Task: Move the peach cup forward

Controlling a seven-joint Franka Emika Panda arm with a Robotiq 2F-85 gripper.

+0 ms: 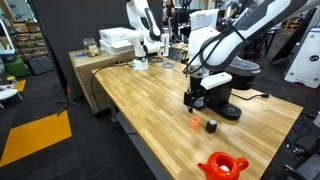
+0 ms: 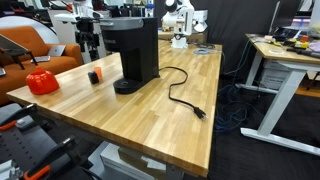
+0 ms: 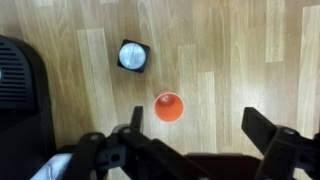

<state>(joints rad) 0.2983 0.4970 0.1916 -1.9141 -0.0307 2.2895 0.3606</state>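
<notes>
The peach cup is clear of the black cylinder and fits between my open fingers. My gripper should go down next until both fingers are on either side of the cup's sides [image 1: 195, 122].
The peach cup [image 3: 168, 106] is a tiny orange-peach cup that stands upright on the wooden table. In the wrist view it lies close to the left finger, just ahead of the fingertips. It also shows in both exterior views [image 1: 195, 124] [image 2: 91, 77]. My gripper [image 3: 200, 122] [image 1: 195, 97] is open and empty. In an exterior view it hangs above the cup, next to the black coffee maker [image 1: 226, 92]. In the other exterior view the gripper [image 2: 88, 42] is in plain view left of the coffee maker [image 2: 135, 52].
A tiny black cylinder [image 3: 132, 56] stands close beside the cup, as an exterior view [image 1: 211, 126] also shows. A bright red round item [image 1: 222, 166] lies near the table's edge. The coffee maker's cord [image 2: 182, 97] trails across the table. A white robot [image 1: 145, 30] stands at the far end.
</notes>
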